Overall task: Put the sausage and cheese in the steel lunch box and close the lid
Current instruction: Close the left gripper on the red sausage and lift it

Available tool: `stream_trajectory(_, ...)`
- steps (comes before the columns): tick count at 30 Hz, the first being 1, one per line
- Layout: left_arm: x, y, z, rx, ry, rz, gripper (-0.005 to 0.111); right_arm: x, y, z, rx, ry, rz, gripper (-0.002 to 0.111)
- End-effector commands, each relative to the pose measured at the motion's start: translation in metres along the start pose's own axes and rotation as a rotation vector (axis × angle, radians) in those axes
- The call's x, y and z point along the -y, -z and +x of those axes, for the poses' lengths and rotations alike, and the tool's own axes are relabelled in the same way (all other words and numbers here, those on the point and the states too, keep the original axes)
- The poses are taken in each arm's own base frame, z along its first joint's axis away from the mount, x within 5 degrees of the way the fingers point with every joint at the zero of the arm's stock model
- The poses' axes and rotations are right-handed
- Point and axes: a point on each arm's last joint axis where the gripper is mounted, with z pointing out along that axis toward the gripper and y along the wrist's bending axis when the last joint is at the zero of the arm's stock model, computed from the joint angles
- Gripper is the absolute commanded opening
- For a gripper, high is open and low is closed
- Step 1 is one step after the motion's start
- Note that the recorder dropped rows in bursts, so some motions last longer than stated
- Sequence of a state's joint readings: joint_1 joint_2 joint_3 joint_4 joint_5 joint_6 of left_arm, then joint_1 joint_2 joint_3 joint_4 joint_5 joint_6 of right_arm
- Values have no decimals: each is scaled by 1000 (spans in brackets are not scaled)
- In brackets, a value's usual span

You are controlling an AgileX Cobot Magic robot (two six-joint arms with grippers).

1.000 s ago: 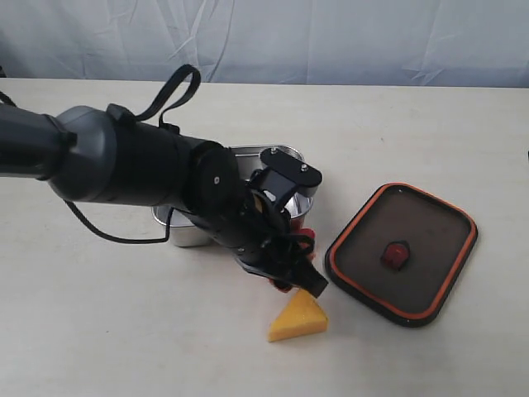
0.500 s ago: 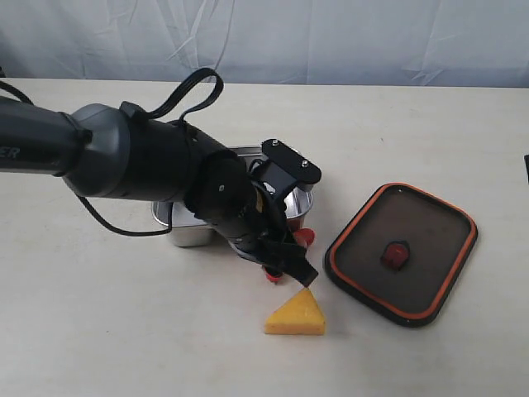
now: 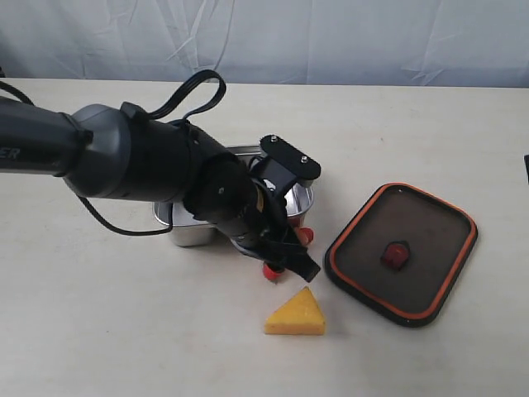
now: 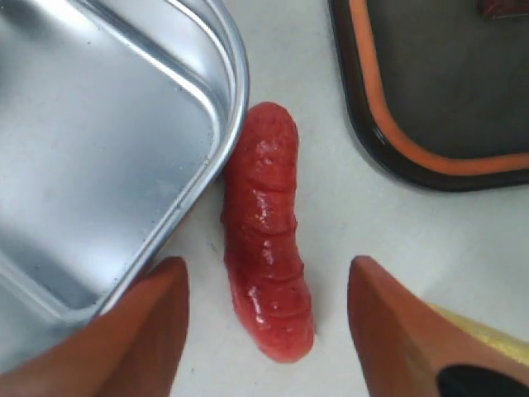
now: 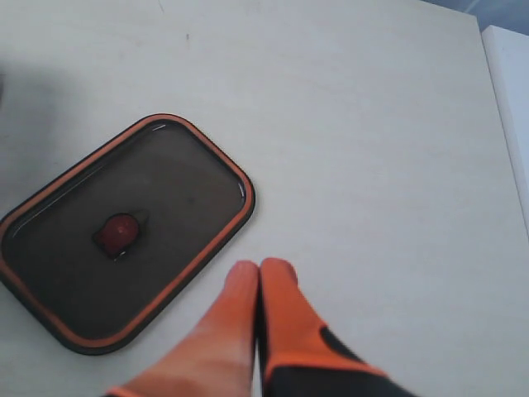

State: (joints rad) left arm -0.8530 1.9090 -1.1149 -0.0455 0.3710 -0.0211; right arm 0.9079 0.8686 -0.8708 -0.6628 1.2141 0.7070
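I expect the sausage (image 4: 263, 211) to swivel away from the box's rim when I grip it, since its near end (image 4: 277, 318) lies crooked between my left gripper's fingers.
The red sausage (image 4: 266, 231) lies on the table, one side against the rim of the steel lunch box (image 4: 107, 149). My left gripper (image 4: 269, 266) is open and low over it, one finger (image 4: 157, 331) on each side of its near end, neither touching. In the exterior view this gripper (image 3: 285, 258) hides most of the sausage (image 3: 307, 236) and part of the lunch box (image 3: 188, 234). The yellow cheese (image 3: 296, 315) wedge lies just in front of it. The dark lid (image 3: 402, 252) rests orange rim up on the right. My right gripper (image 5: 260, 269) is shut and empty beside the lid (image 5: 124, 231).
The left arm's dark body and a looped cable (image 3: 194, 91) cover the box's left half. A sliver of the cheese (image 4: 488, 335) shows past one left finger. Bare table (image 3: 430, 124) lies behind and right of the lid.
My left gripper has drawn back from the cheese toward the box and now straddles the sausage. The cheese turned slightly and lies flat. The right gripper is still.
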Motion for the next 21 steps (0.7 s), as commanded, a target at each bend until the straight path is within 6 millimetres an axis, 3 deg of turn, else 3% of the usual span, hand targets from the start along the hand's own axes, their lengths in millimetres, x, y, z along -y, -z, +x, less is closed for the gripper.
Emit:
stream_trajectory(1,3,-1,3,-40,13,8,55,2,2,0,2,-5,3,0)
stream_trajectory(15,10,-1,2,-24,-11,14,55,2,2,0,3,-4,3,0)
stream_trajectory(21,11,-10,7,-53,-13,14,55,2,2,0,3,-4,3,0)
